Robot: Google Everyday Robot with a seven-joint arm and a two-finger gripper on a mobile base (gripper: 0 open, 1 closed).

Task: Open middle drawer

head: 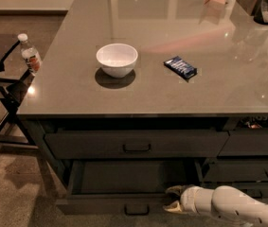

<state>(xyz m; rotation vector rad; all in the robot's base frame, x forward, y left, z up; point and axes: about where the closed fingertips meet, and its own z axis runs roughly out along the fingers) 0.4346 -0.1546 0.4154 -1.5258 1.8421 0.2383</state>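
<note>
My gripper's fingers are spread and the middle drawer [119,177] is only partway out. Next, I should keep the fingers spread at the drawer's front edge [161,195] and pull the drawer farther.
The middle drawer [100,204] is the wide dark one under the top drawer [91,144]. It stands pulled out, its dark inside showing, with its small loop handle [137,210] at the centre of the front. My gripper [170,198] comes in from the lower right on a white arm [233,207]. It sits at the drawer's front edge, to the right of the handle. Its pale fingers [174,189] are spread one above the other, open, and touch no part of the handle. I cannot tell whether they touch the front panel.
On the grey countertop [171,93] are a white bowl [117,59] and a blue snack packet [180,67]. A water bottle [30,54] stands on a dark chair [1,89] at the left. More drawers [252,143] lie to the right, with floor at the lower left.
</note>
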